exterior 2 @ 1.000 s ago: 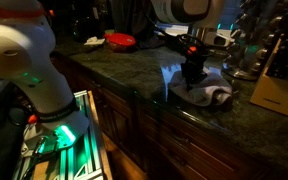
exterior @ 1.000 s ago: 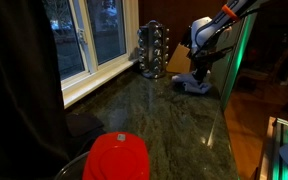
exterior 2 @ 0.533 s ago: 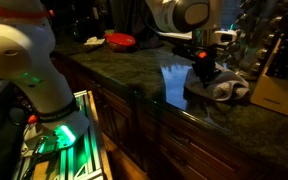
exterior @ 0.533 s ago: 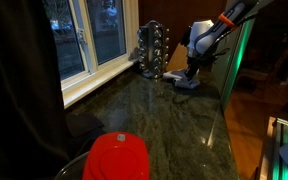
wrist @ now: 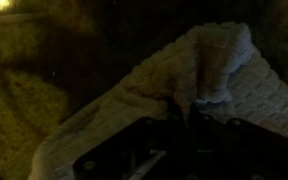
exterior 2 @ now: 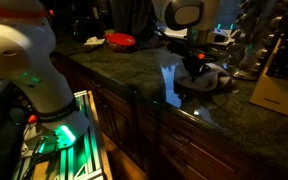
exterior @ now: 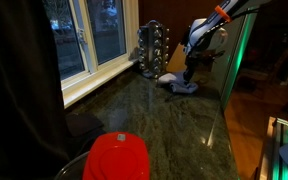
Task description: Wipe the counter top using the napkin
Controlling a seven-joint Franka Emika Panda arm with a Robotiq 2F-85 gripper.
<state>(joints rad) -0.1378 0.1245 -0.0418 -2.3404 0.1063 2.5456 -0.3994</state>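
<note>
The napkin under my gripper is near the wooden block [exterior 2: 278,90] at the far end of the counter top, so I should sweep the napkin back toward the red lid [exterior: 117,157].
The napkin [exterior: 181,86] is a rumpled pale grey-blue cloth lying on the dark green-black counter top [exterior: 174,130] at its far end. In both exterior views my gripper [exterior: 188,74] points down onto it. It also shows in an exterior view [exterior 2: 198,72] pressing the napkin [exterior 2: 212,82] to the counter top [exterior 2: 114,68]. In the wrist view the napkin [wrist: 154,85] covers only part of the frame, with dark counter top beyond it, and a fold of it sits pinched between my dark fingers [wrist: 181,112].
A round red lid [exterior: 117,156] sits on a container at the near end. A spice rack [exterior: 152,50] stands by the window, with a wooden block [exterior 2: 275,92] close to the napkin. The counter's front edge [exterior 2: 134,92] drops to cabinets.
My gripper has dragged the napkin along the counter top, towards the spice rack and back across the far end. The cloth has shifted with it and stayed bunched.
</note>
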